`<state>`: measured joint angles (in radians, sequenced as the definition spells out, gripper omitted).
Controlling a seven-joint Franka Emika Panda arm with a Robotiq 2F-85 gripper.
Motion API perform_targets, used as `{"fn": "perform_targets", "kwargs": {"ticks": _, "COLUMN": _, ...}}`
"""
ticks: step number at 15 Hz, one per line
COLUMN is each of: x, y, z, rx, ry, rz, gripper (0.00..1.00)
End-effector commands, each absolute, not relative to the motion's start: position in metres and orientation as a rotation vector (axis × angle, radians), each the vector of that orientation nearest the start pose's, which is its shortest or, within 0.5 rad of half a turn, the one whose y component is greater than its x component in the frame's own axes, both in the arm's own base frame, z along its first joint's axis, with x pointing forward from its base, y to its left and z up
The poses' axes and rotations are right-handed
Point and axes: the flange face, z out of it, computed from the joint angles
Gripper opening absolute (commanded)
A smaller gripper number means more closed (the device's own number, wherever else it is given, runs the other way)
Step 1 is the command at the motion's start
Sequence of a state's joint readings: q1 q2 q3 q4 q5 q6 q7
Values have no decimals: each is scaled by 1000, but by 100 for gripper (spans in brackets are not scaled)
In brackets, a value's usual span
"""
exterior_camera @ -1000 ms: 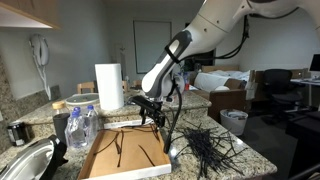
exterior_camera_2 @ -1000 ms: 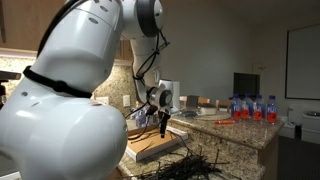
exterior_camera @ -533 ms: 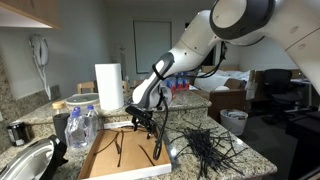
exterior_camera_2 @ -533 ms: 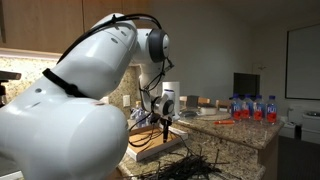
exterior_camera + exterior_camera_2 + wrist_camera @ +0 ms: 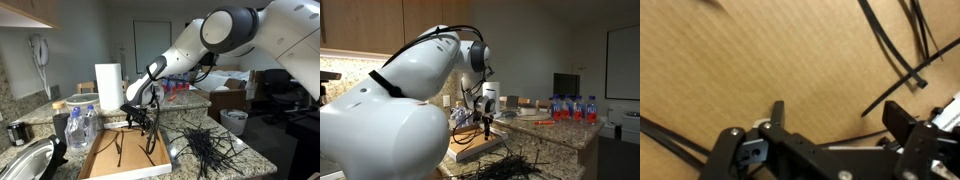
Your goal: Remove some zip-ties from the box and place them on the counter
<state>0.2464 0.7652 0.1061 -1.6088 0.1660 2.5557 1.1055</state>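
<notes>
The fingers of the robot's gripper straddle the box's empty cardboard bottom (image 5: 832, 112), and the bunched zip-ties (image 5: 913, 66) slant beyond one finger, so the robot should move over, turn in line with the zip-ties and grab several together.
The flat cardboard box (image 5: 105, 160) lies on the granite counter and holds a few black zip-ties (image 5: 118, 148). It also shows in an exterior view (image 5: 470, 148). A big pile of black zip-ties (image 5: 205, 145) lies on the counter beside the box, and shows in an exterior view (image 5: 510, 165) too. My gripper (image 5: 143, 122) hangs low over the box's far end. In the wrist view the gripper (image 5: 840, 118) is open just above the cardboard floor (image 5: 760, 50), with nothing between the jaws. Loose zip-ties (image 5: 895, 85) lie close to one finger (image 5: 902, 118).
A paper towel roll (image 5: 110, 87) and water bottles (image 5: 80, 125) stand behind and beside the box. A metal object (image 5: 25, 160) is at the counter's end. More bottles (image 5: 570, 106) stand on the far counter.
My gripper has moved sideways and down over the box. The arm's elbow has swung further into view.
</notes>
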Motion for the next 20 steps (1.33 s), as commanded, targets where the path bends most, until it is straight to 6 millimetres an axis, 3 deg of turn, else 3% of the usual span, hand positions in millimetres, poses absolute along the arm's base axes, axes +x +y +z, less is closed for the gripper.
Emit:
{"fn": "perform_targets", "kwargs": {"ticks": 1, "x": 676, "y": 264, "z": 201, "rx": -2605, "ry": 1062, "rz": 124, "gripper": 100}}
{"fn": "perform_targets", "kwargs": {"ticks": 6, "x": 681, "y": 301, "z": 218, "rx": -2737, "ry": 770, "rz": 309, "gripper": 100}}
{"fn": "perform_targets", "kwargs": {"ticks": 13, "x": 674, "y": 332, "z": 203, "rx": -2869, "ry": 521, "rz": 611, "gripper": 100}}
{"fn": "perform_targets", "kwargs": {"ticks": 17, "x": 679, "y": 358, "z": 198, "rx": -2913, "ry": 479, "rz": 487, "gripper": 100}}
{"fn": "perform_targets", "kwargs": {"ticks": 20, "x": 683, "y": 366, "z": 199, "rx": -3011, "ry": 441, "rz": 395, "gripper": 100}}
